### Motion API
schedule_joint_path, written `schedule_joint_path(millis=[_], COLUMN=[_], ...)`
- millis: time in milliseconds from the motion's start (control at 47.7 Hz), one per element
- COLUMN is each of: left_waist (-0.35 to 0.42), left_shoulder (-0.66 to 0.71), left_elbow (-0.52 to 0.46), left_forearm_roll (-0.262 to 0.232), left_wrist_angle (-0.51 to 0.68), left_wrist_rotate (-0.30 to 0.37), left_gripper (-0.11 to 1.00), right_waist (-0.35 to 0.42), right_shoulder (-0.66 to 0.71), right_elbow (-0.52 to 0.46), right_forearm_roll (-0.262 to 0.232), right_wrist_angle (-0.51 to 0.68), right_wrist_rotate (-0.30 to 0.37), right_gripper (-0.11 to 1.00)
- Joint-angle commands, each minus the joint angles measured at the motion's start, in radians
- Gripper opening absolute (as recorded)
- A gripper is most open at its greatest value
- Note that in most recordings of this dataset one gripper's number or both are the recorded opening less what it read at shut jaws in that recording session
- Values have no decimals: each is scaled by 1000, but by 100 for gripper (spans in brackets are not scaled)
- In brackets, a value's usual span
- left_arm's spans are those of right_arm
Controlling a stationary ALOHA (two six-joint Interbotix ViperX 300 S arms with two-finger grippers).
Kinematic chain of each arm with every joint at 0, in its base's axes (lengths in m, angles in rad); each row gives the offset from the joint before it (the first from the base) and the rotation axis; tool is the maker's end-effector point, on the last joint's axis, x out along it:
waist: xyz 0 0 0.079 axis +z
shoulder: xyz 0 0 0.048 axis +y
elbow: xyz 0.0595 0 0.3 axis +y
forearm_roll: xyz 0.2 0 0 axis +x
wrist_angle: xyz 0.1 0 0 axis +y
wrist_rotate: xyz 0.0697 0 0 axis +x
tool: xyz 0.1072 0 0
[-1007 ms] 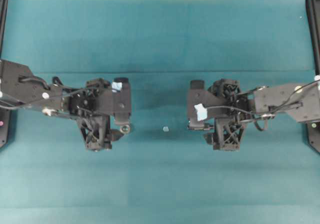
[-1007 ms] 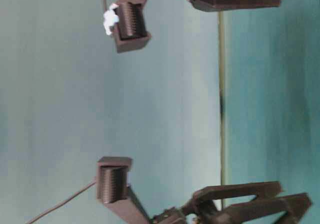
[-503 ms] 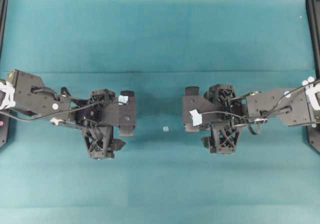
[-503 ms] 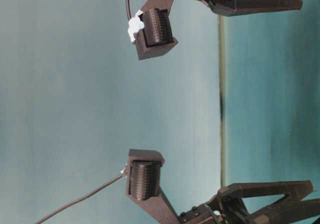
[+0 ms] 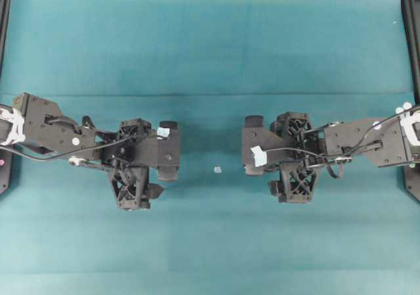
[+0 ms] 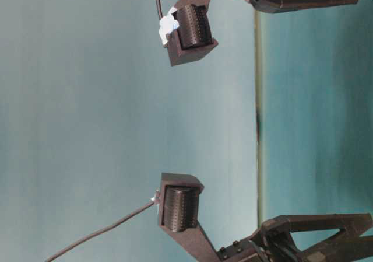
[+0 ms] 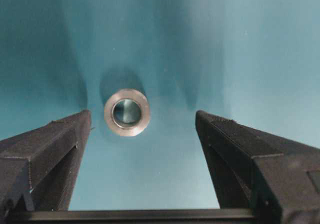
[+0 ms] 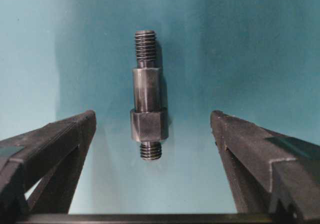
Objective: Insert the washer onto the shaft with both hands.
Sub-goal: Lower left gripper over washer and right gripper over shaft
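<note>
I expect the washer to go over the shaft when I push, with the shaft's threaded end sticking out, because teal mat shows through the washer's hole (image 7: 127, 112).
The washer (image 7: 127, 112), a small silvery ring with a dark hole, lies flat on the teal mat. My left gripper (image 7: 142, 116) is open above it, with the washer nearer the left finger and touching neither. The shaft (image 8: 148, 99), a dark stepped rod with threaded ends, lies lengthwise on the mat between the wide-open fingers of my right gripper (image 8: 152, 116), untouched. From overhead, the left gripper (image 5: 169, 149) and right gripper (image 5: 252, 145) face each other, and both parts are hidden beneath them.
A tiny pale square bit (image 5: 217, 169) lies on the mat between the two grippers. Black frame rails (image 5: 412, 39) run along the left and right table edges. The table-level view shows both grippers (image 6: 192, 27) over the mat, but neither the washer nor the shaft.
Both arms have dropped toward the mat and edged slightly inward. The left gripper now covers the washer in the overhead view. Both grippers stay open.
</note>
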Motion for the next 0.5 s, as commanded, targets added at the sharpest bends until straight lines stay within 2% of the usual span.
schedule_joint_path(millis=[0,482], left_waist=[2,32], left_shoulder=[-3,20], left_elbow=[-8,-8], left_forearm_roll=[2,2], left_wrist_angle=[-6,-49], left_wrist_rotate=[2,3], left_gripper=[89,89], right_waist=[2,3], right_shoulder=[-3,-3], right_elbow=[0,9], right_forearm_roll=[-3,-3], right_wrist_angle=[-6,-15], right_wrist_rotate=[-6,-5], right_gripper=[86,86])
